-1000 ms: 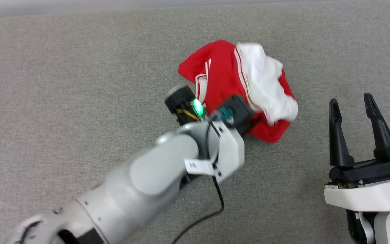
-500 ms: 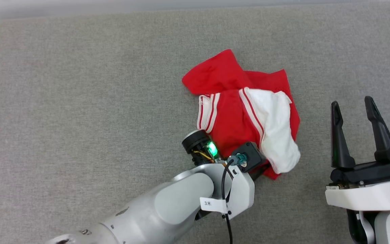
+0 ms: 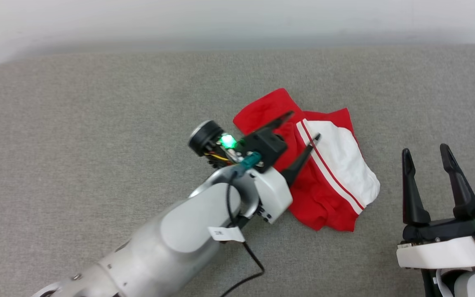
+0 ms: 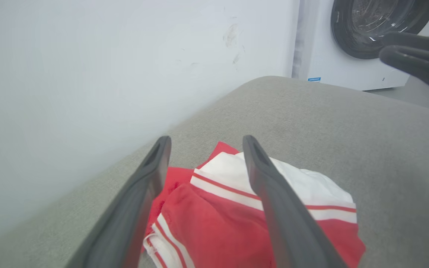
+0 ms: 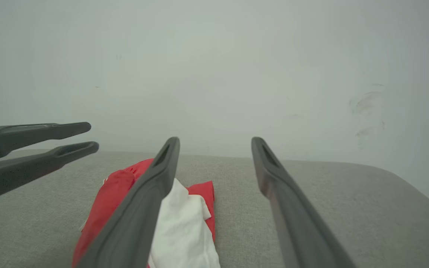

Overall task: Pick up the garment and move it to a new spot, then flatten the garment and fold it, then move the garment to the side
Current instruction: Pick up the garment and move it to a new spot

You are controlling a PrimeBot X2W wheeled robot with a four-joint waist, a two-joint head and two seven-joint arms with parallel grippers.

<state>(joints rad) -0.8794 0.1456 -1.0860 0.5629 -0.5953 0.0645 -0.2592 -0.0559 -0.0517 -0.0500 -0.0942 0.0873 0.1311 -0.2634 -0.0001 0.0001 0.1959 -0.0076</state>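
Observation:
I expect the garment to draw out longer and show striped edges when I pull the white sleeve (image 3: pixel 342 159), because white trim (image 5: pixel 83 225) peeks out from under the red folds.
The garment (image 3: pixel 324 198) lies in a crumpled heap on the grey padded surface (image 3: pixel 76 123), red with a white sleeve (image 3: pixel 346 163) and stripe trim on top. My left gripper (image 3: pixel 304 124) hovers over the heap's left part, fingers spread and empty. In the left wrist view the left gripper (image 4: pixel 206 139) points down at the garment (image 4: pixel 218 223) with nothing between its fingers. My right gripper (image 3: pixel 424 149) stands open and empty to the right of the heap, apart from it. In the right wrist view the right gripper (image 5: pixel 215 139) looks past the garment (image 5: pixel 184 223), with the left gripper (image 5: pixel 91 136) at the left.
A pale wall (image 3: pixel 237 20) runs along the surface's far edge. A white washing machine (image 4: pixel 348 44) stands beyond the surface's end in the left wrist view. A black cable (image 3: pixel 250 264) hangs from my left forearm. Bare grey surface lies left of the heap.
My left gripper has opened and let go of the garment, then lifted off it. The garment now rests as a flatter heap. The head camera has tilted, bringing the wall into view.

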